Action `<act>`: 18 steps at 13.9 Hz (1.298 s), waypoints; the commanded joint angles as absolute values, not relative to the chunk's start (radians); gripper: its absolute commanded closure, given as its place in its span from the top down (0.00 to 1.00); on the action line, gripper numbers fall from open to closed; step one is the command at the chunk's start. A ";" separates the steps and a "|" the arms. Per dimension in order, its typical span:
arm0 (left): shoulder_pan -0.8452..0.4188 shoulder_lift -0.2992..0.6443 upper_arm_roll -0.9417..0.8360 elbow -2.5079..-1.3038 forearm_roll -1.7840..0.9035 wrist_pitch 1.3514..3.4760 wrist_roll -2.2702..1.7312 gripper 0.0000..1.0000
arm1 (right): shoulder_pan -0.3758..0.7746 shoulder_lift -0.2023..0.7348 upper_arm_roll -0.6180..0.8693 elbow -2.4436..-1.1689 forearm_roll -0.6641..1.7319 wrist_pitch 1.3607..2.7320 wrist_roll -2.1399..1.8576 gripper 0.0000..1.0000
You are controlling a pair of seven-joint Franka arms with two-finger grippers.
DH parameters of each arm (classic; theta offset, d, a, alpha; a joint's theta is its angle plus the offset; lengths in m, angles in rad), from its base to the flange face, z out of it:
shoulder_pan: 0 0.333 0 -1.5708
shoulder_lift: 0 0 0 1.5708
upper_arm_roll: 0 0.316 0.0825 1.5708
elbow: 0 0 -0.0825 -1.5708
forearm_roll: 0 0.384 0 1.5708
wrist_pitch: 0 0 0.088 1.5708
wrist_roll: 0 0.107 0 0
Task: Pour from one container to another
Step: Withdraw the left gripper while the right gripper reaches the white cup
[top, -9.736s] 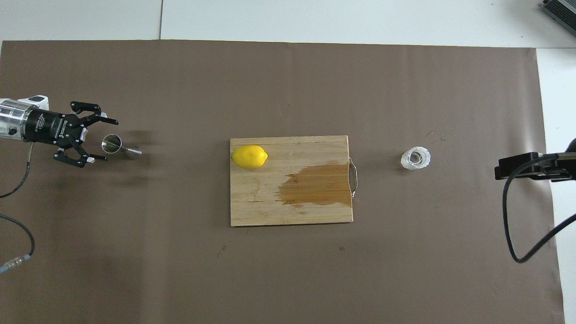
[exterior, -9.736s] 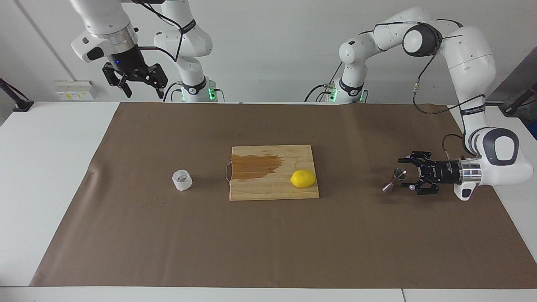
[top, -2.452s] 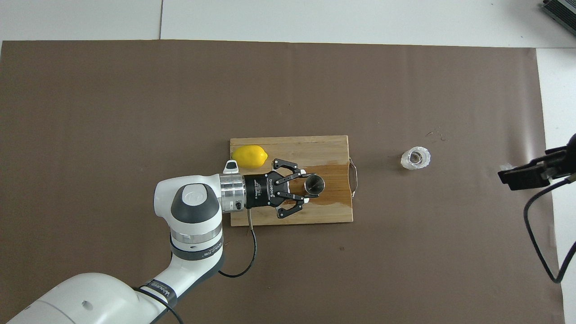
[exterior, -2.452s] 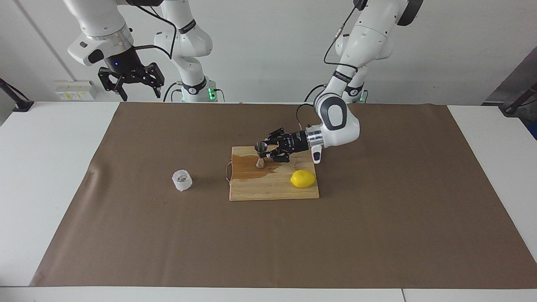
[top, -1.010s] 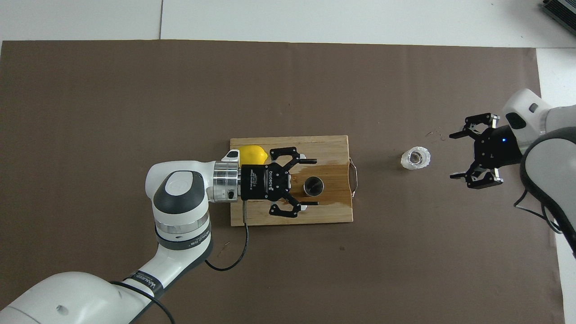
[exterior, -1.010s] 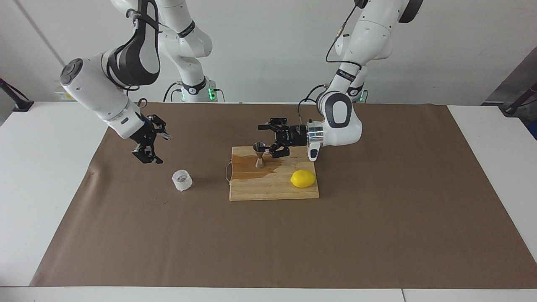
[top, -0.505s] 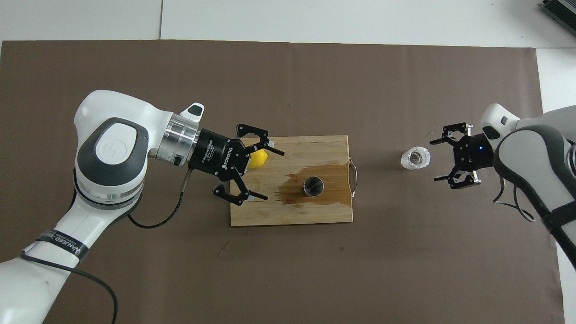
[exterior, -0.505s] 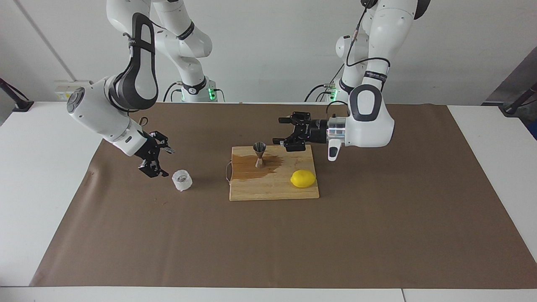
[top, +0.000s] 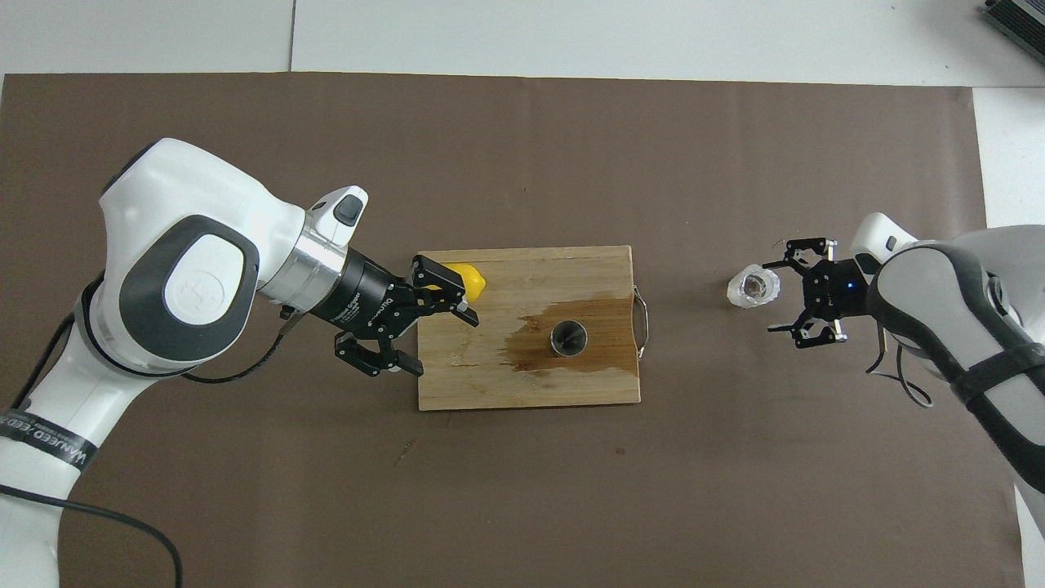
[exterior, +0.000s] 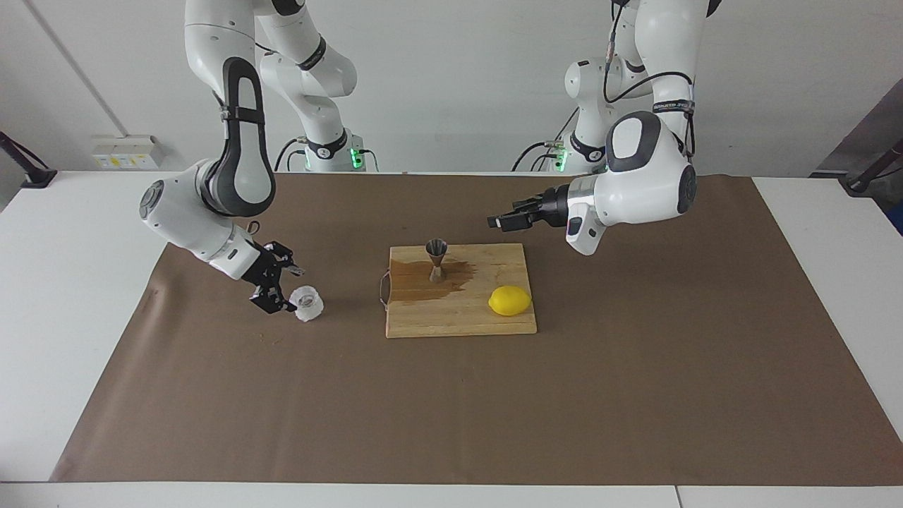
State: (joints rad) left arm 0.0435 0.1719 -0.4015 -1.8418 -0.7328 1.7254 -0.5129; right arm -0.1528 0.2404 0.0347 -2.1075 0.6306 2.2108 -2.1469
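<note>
My gripper will tip the clear glass cup, and liquid will then run from the cup into the silver jigger, because a wet patch surrounds the jigger.
A small clear textured glass cup stands on the brown mat toward the right arm's end. My right gripper is open and low, close beside the cup on the side away from the board; its fingers do not enclose it. The silver hourglass jigger stands upright on the wet patch of the wooden cutting board, free of both grippers. My left gripper is open, empty and raised over the board's edge by the lemon.
A yellow lemon lies on the board's corner toward the left arm's end, partly covered from above by the left gripper. The brown mat covers most of the white table.
The left gripper has drawn back from the jigger and risen, leaving it standing. The right gripper has come down and moved in beside the glass cup.
</note>
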 commanded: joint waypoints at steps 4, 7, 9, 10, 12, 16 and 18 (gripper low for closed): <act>0.061 0.130 -0.379 -1.801 -0.458 1.718 -0.163 1.00 | -0.152 0.250 0.043 -2.149 0.782 2.275 -2.238 1.00; 0.061 0.092 -0.376 -1.784 -0.295 1.755 -0.163 1.00 | -0.150 0.262 0.041 -2.155 0.830 2.276 -2.281 1.00; 0.061 0.060 -0.374 -1.782 -0.189 1.750 -0.161 1.00 | -0.152 0.268 0.041 -2.155 0.856 2.276 -2.293 1.00; 0.063 0.032 -0.374 -1.786 -0.160 1.741 -0.161 1.00 | -0.150 0.276 0.041 -2.155 0.879 2.278 -2.315 1.00; 0.071 -0.014 -0.361 -1.792 -0.111 1.720 -0.163 1.00 | -0.150 0.276 0.041 -2.158 0.894 2.278 -2.330 0.71; 0.094 -0.064 -0.347 -1.748 -0.092 1.634 -0.167 1.00 | -0.149 0.242 0.043 -2.158 0.927 2.310 -2.335 0.00; 0.107 -0.071 -0.342 -1.700 -0.092 1.603 -0.160 1.00 | -0.135 0.216 0.046 -2.155 0.925 2.312 -2.303 0.00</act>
